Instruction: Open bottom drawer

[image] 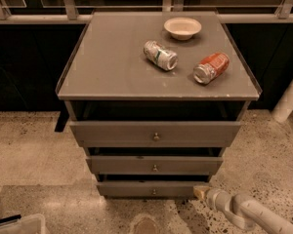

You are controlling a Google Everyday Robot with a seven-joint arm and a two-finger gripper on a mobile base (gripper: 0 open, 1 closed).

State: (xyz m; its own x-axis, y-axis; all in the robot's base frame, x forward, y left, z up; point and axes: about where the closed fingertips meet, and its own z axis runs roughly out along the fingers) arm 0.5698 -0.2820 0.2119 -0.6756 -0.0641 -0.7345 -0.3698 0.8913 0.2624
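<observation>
My gripper should back off, because its fingers are low against the bottom drawer's flat side [190,191]. It should then go up to the drawer's top edge [196,182] and pull from there.
The bottom drawer [146,189] is the lowest of three grey drawer fronts of the cabinet, with a small round knob [154,192] at its middle. Its front sits flush with the cabinet body, with a dark gap above it. My gripper [201,192] comes in from the lower right on a pale arm [244,212]. Its tip is at the right end of the bottom drawer front, touching or very close to it, well right of the knob.
The middle drawer [154,165] and top drawer [155,133] stand above, each flush with the one below. On the cabinet top [112,62] lie a green-white can [160,55], a red can [211,68] and a white bowl [182,28]. A white bin corner [17,225] is at lower left on speckled floor.
</observation>
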